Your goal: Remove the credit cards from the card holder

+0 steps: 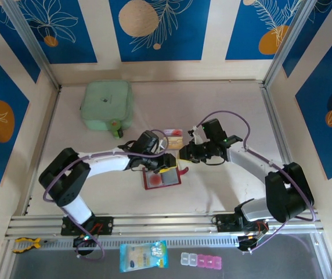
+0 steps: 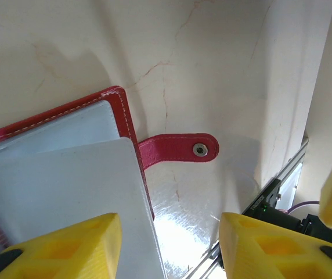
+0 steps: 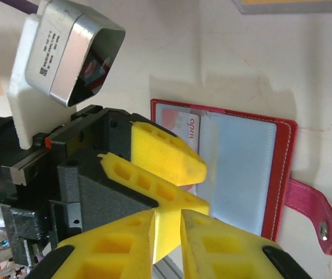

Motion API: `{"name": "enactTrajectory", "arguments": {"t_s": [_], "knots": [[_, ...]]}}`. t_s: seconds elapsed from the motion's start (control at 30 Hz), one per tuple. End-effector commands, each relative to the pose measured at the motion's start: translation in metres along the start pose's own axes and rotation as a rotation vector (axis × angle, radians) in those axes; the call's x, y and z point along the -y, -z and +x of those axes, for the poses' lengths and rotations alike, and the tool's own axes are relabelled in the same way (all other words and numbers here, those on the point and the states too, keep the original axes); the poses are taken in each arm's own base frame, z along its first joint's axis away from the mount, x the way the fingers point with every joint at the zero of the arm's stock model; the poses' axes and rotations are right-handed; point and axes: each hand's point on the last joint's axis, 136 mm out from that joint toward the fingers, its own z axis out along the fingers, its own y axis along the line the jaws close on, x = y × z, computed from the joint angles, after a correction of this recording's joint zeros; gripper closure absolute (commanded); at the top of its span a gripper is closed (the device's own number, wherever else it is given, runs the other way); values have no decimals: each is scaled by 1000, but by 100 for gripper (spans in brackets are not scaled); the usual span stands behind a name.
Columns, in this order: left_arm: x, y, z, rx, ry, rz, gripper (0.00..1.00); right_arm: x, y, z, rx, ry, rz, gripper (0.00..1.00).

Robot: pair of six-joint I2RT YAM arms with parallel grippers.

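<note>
My left gripper blocks my right gripper's way to the red-pink credit card [image 3: 184, 129], so next my left gripper backs off and steadies the card holder's edge [image 1: 145, 182] beside it.
The red card holder [image 1: 163, 179] lies open on the table, its closing tab [image 2: 177, 148] flat to one side. A red-pink credit card [image 3: 183, 125] sits in one greyish clear pocket. A small, thick box with a yellow-orange top lies on the table just behind the holder; its edge [image 3: 293, 4] is seen from the right wrist. My left gripper [image 1: 167, 165] hovers over the holder, jaws part open [image 2: 169, 247], with one finger [image 2: 67, 247] above a clear pocket and nothing gripped. My right gripper [image 1: 183, 154] is at the holder's right edge, its jaws a narrow slit apart [image 3: 167, 244] and holding nothing.
A pale green pouch [image 1: 107, 104] sits at the back left. Past the near rail lie a blue-and-clear packet [image 1: 144, 256] and pink-and-clear little boxes [image 1: 201, 260]. The two grippers crowd each other over the holder. Metal frame rails [image 1: 154, 224] bound the table.
</note>
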Motion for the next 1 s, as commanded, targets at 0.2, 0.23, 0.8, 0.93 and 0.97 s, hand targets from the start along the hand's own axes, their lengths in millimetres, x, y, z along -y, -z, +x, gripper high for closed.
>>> {"name": "enactTrajectory", "arguments": {"t_s": [0.2,0.23,0.8,0.93,0.97], "knots": [[5,-13,0,-39,-12,0,51,1,6,14,-17,-25,-12,80],[5,-13,0,-41,-14,0,51,1,6,15,-17,-30,-14,80],[-34,31,-3,48,13,-52,57,-4,-40,25,-132,-30,21,83],[-47,41,-1,69,25,-82,60,-8,-55,29,-166,-18,34,85],[-51,44,1,76,26,-95,61,-9,-58,31,-176,-13,38,85]]}}
